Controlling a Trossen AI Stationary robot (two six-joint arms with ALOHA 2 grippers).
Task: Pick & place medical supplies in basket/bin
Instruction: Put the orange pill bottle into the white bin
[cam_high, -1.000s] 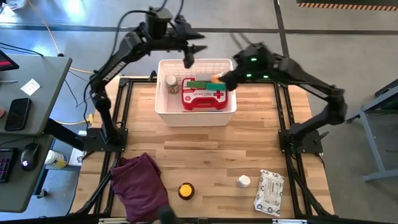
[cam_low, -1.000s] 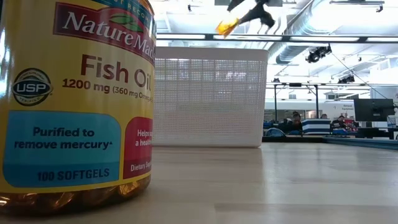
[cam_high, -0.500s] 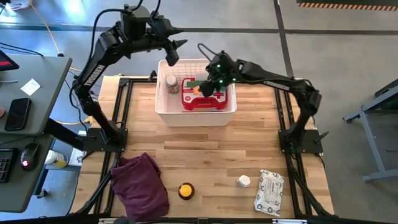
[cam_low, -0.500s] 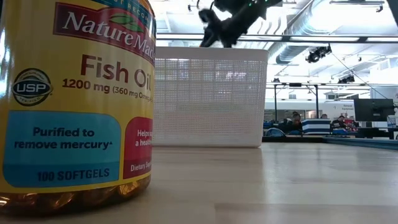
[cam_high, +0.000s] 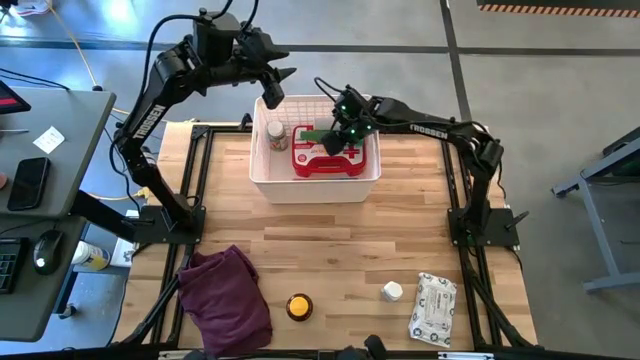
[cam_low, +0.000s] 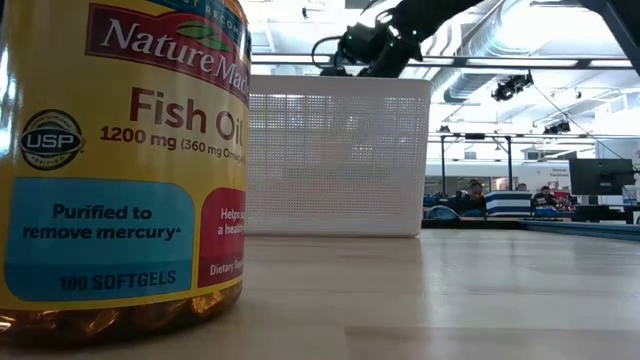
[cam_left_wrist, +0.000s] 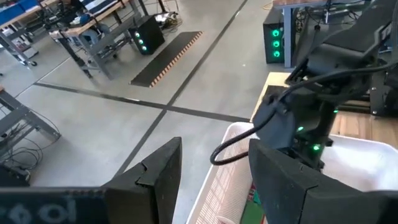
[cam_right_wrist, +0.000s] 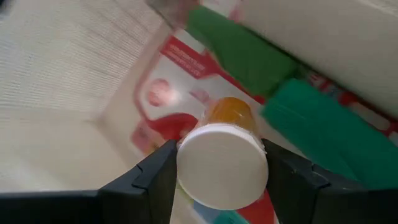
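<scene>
The amber bottle (cam_right_wrist: 232, 112) hangs with its base down over the red case (cam_high: 325, 163), beside the green rolls, so the robot's right gripper should keep going down until the bottle stands there, and then let go.
The white basket (cam_high: 262, 170) stands at the table's far middle and holds a red first-aid case (cam_high: 325, 162), green rolls (cam_high: 316, 135) and a small white bottle (cam_high: 276, 135). My right gripper (cam_high: 335, 140) reaches down into the basket, shut on a small amber bottle (cam_right_wrist: 227, 112) with a white cap. In the right wrist view that bottle hangs over the red case (cam_right_wrist: 163, 93) beside the green rolls (cam_right_wrist: 311, 118). My left gripper (cam_high: 272, 97) hovers open, high over the basket's far left corner, with nothing between its fingers (cam_left_wrist: 155, 180). My right gripper pinches the amber bottle between its two fingers (cam_right_wrist: 155, 180), at the bottle's capped end (cam_right_wrist: 222, 165). The bottle lies along the fingers, cap toward the wrist. The fingers slant down from the table's right side. The bottle is lifted clear, just above the red case inside the basket.
Along the near edge lie a dark purple cloth (cam_high: 228, 300), a yellow-capped fish oil bottle (cam_high: 299, 306), a small white bottle (cam_high: 392, 292) and a white wipes pack (cam_high: 433, 308). The fish oil bottle (cam_low: 120, 160) fills the low view's left. Bare wood lies between the basket and these.
My right gripper has come down from above the basket's rim into the basket, shifting toward the table's left, with the amber bottle still in its hold. My left gripper has drawn away from over the basket toward the table's left and risen slightly, then kept still.
</scene>
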